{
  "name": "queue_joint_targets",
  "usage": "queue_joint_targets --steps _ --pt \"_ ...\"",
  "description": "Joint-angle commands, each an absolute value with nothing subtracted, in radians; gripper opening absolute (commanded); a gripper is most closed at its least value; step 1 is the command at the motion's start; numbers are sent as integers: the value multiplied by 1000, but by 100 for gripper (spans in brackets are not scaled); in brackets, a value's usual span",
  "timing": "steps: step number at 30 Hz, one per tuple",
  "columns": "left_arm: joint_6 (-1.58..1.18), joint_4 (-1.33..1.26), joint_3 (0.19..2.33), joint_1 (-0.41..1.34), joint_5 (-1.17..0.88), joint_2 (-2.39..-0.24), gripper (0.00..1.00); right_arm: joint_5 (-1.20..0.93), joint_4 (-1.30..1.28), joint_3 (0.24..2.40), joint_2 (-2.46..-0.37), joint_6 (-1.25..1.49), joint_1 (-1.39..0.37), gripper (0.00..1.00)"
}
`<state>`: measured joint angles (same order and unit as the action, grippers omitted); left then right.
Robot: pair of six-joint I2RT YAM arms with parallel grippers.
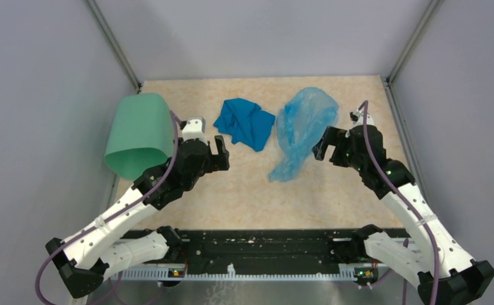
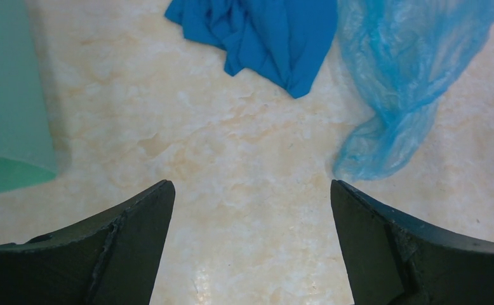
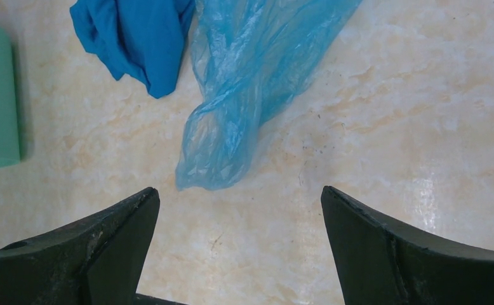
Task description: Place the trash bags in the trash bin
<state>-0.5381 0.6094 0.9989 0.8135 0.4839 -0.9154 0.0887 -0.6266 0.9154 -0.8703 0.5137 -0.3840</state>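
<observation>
The mint-green trash bin's open rim [image 1: 138,152] faces the near side, so my open left gripper should keep going toward the rim's edge [image 2: 52,170] until the trash bin's side is between its fingers.
The light-blue translucent trash bag [image 1: 305,127] lies crumpled on the table right of centre, tapering toward the near side; it also shows in the left wrist view [image 2: 403,76] and the right wrist view [image 3: 244,82]. The mint-green trash bin [image 1: 140,133] lies on its side at the far left; I can see its opening, facing the near side. My left gripper [image 1: 219,154] hovers open between bin and bag, with bare table between its fingers [image 2: 252,190]. My right gripper [image 1: 322,145] is open just right of the bag's narrow end [image 3: 239,194], holding nothing.
A crumpled, opaque darker-blue piece [image 1: 244,122], cloth or plastic, lies between the bin and the light-blue bag, touching the bag's left edge [image 2: 270,32]. Grey walls close in the beige table [image 1: 244,197] on three sides. A black rail [image 1: 251,244] runs along the near edge.
</observation>
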Motion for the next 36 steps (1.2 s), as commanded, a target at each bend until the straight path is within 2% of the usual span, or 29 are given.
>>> queue_joint_targets --steps 1,9,13,20,27,31,36 --pt "-664 695 939 816 664 -870 98 78 -538 883 -856 515 -419 99" --pt "-801 783 850 806 875 -897 98 83 -466 862 -853 514 -446 99" --pt "-763 718 799 726 935 -919 98 69 -436 850 -853 516 -448 99" --pt "-532 367 698 453 797 -938 98 63 -409 838 -823 494 -449 99" --pt "-539 272 705 262 671 -1054 98 44 -375 804 -791 485 -449 99" --pt "-511 190 701 226 644 -1091 97 32 -348 774 -773 487 -449 99" --pt "-459 113 709 226 638 -1125 88 42 -338 763 -768 475 -449 99"
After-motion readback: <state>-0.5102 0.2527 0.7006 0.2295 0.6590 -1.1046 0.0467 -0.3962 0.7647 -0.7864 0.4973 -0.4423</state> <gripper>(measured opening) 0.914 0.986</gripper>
